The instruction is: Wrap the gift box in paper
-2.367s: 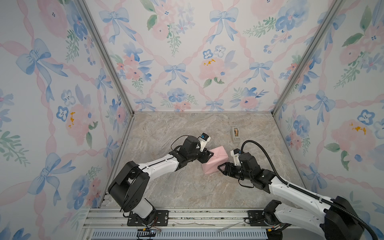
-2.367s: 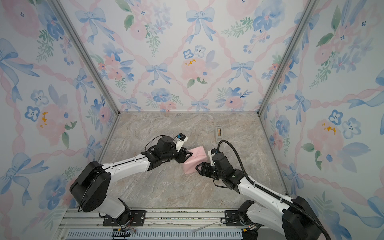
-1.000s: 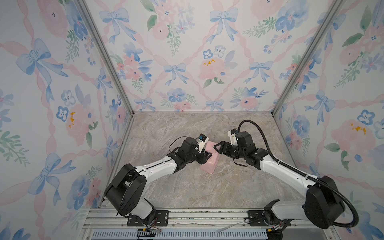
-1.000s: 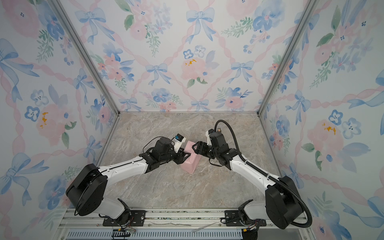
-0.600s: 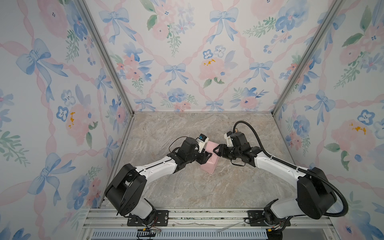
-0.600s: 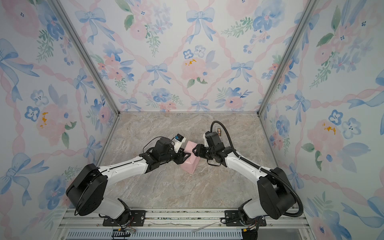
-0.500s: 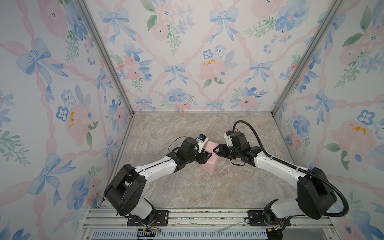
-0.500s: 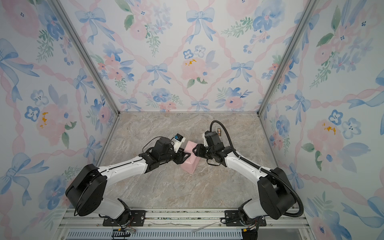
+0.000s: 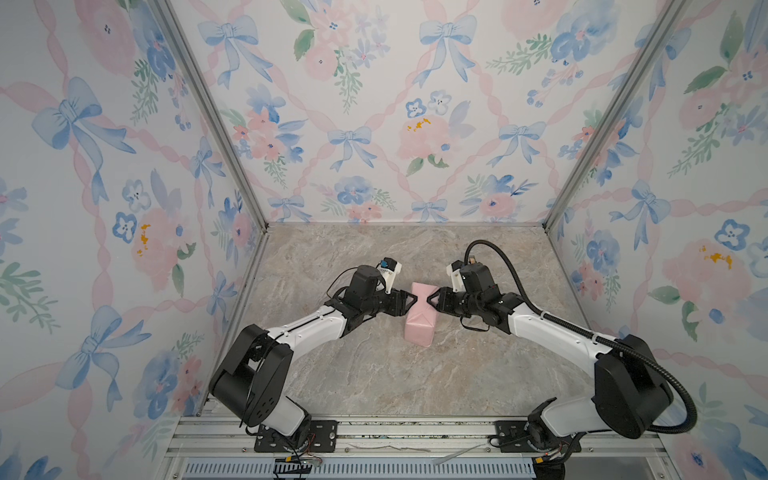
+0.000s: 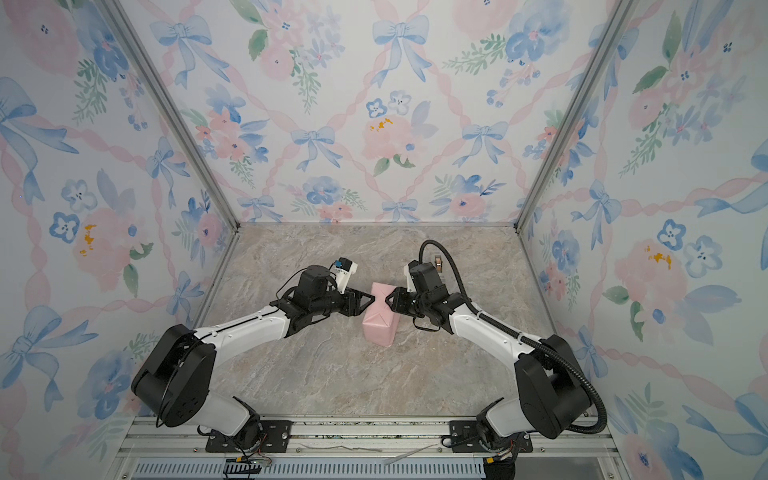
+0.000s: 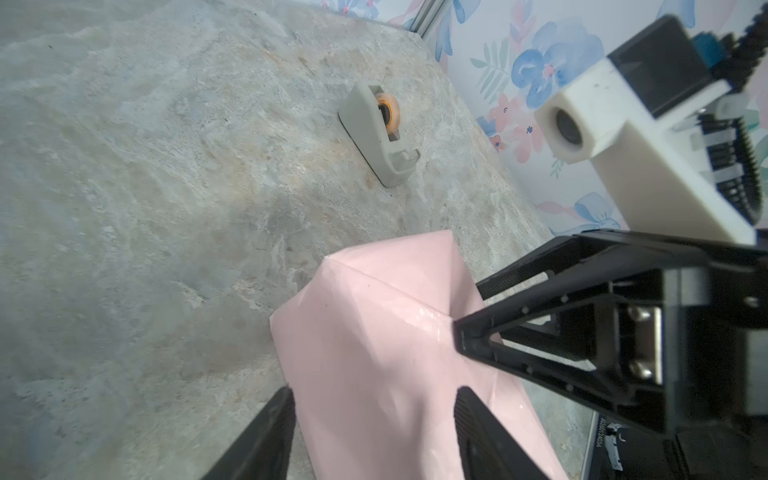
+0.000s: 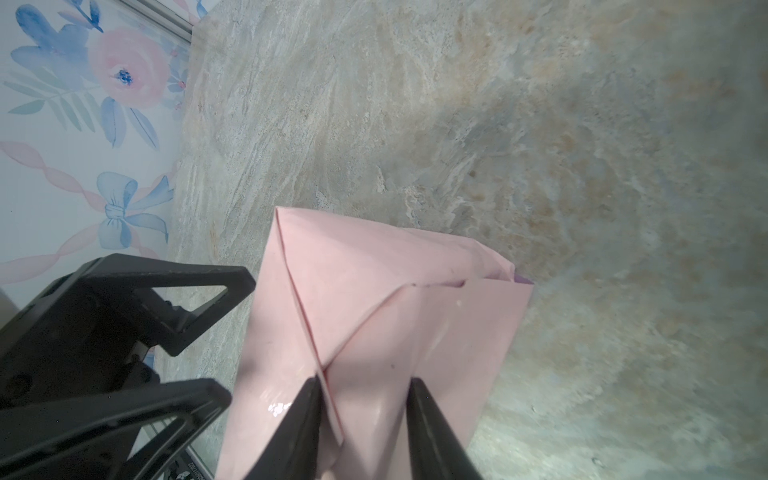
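Observation:
The folded paper (image 12: 368, 369) is under my right gripper's fingertips and keeps that gripper busy, so my left gripper should hold the parcel's top (image 9: 422, 295) before my right gripper goes to the tape dispenser.
The paper (image 9: 420, 320) is folded pale pink side out into a parcel (image 10: 379, 320) lying mid-table; the gift box is hidden inside it. My left gripper (image 9: 412, 301) reaches the parcel's far end from the left. Its fingers (image 11: 274, 428) stand apart, open, both at the parcel's left edge. My right gripper (image 9: 430, 297) comes from the right and is shut on a raised fold of paper (image 12: 374, 374), a finger (image 12: 305, 415) against each flank. A sliver of lilac (image 12: 521, 280) shows at one open corner.
A beige tape dispenser (image 11: 376, 133) stands on the marble table behind the right wrist (image 10: 438, 262). Floral walls close in the left, back and right sides. A metal rail (image 9: 374, 432) carries both arm bases at the front edge.
The right arm edged left at the parcel's far end and its jaws closed in on the paper fold. The parcel turned lengthwise. The left arm shifted a little to the left, its gripper turning.

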Action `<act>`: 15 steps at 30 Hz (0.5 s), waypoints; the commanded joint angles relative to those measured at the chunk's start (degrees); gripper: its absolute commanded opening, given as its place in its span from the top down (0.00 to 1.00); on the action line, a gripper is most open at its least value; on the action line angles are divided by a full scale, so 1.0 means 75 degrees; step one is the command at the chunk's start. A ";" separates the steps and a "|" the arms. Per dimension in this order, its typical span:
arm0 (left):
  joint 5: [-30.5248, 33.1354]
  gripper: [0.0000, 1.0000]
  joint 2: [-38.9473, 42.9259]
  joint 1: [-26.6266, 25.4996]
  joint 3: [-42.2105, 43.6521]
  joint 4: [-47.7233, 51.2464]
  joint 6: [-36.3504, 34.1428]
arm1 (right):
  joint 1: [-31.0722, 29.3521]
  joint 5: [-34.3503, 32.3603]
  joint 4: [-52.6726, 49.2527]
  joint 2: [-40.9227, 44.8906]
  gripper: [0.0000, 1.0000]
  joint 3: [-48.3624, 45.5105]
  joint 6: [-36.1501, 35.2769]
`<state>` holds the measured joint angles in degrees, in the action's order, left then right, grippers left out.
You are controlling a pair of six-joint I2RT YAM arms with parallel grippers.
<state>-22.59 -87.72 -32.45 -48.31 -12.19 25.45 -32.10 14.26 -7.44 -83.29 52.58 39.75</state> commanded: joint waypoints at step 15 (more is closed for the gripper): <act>0.0533 0.41 -0.0435 -0.0168 0.0313 -0.0141 0.0116 | 0.0319 0.0610 -0.0411 0.0817 0.35 -0.0156 -0.0358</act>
<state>-20.80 -90.08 -33.23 -47.66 -15.22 26.87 -30.26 16.62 -9.47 -78.11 51.72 37.26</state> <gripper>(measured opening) 0.593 0.651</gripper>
